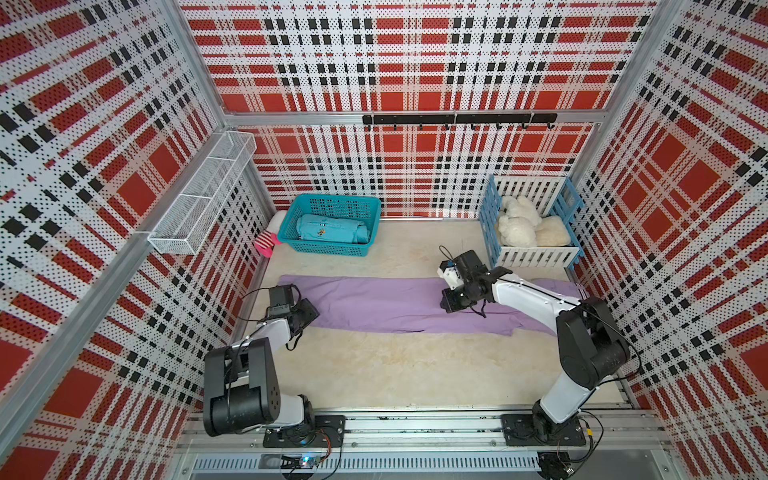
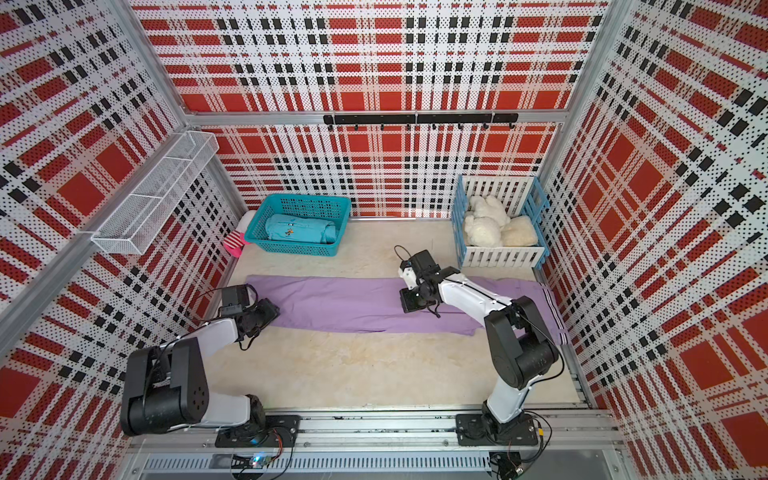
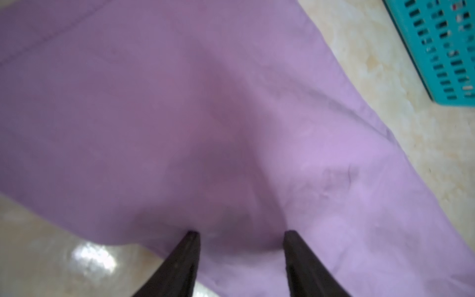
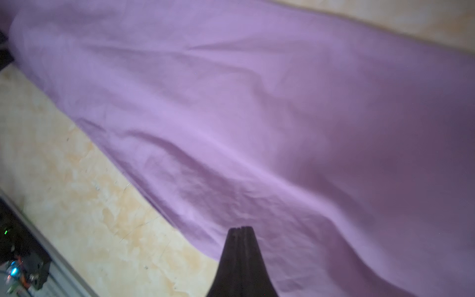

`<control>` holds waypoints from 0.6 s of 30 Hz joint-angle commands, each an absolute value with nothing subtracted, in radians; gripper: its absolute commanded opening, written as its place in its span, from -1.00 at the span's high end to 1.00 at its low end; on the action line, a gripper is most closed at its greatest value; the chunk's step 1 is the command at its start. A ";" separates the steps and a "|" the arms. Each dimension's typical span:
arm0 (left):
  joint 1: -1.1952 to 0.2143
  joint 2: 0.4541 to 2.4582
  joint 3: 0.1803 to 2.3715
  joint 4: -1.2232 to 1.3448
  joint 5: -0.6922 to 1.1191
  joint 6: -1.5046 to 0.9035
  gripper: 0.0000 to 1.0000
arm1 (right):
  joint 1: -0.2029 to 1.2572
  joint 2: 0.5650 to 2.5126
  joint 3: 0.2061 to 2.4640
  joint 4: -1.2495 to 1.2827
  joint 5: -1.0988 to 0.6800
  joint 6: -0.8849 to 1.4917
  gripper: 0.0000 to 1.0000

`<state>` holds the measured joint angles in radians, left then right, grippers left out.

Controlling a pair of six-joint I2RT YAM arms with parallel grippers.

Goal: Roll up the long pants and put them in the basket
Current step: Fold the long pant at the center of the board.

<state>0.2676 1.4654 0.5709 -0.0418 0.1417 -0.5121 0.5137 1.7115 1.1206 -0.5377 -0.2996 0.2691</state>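
Creases [image 4: 277, 180] run through the pants under my right gripper, so it should move left and press the pants' middle [image 1: 401, 305] while my left gripper pulls the end of the pants straight.
The long pants [image 1: 386, 305] [image 2: 349, 303] lie flat as a lilac strip across the table from left to right. Their striped waistband [image 2: 555, 316] is at the right end, behind the right arm. My left gripper [image 1: 309, 309] [image 2: 270, 311] sits at the pants' left end. In the left wrist view it [image 3: 241, 235] is open, tips resting on the lilac cloth [image 3: 231, 128] near its edge. My right gripper [image 1: 451, 301] [image 2: 409, 301] hovers over the pants right of the middle. In the right wrist view it [image 4: 241, 228] is shut, nothing between the fingers, with the cloth [image 4: 282, 115] below.
A teal basket [image 1: 328, 248] holding a rolled teal garment [image 1: 332, 228] stands at the back left, a pink striped sock [image 1: 268, 243] beside it. A blue-and-white slatted crate [image 1: 536, 257] with plush toys is at the back right. A wire shelf [image 1: 199, 199] hangs on the left wall.
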 commanded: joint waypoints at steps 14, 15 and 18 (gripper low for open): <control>0.325 1.455 0.672 -0.047 0.013 -0.494 -0.15 | 0.503 1.614 0.886 -0.586 -0.252 0.430 1.00; 0.317 1.422 0.673 -0.058 -0.017 -0.492 -0.17 | 0.503 1.601 0.909 -0.607 -0.236 0.424 1.00; 0.317 1.316 0.674 -0.122 -0.098 -0.509 -0.27 | 0.494 1.562 1.000 -0.677 -0.192 0.403 1.00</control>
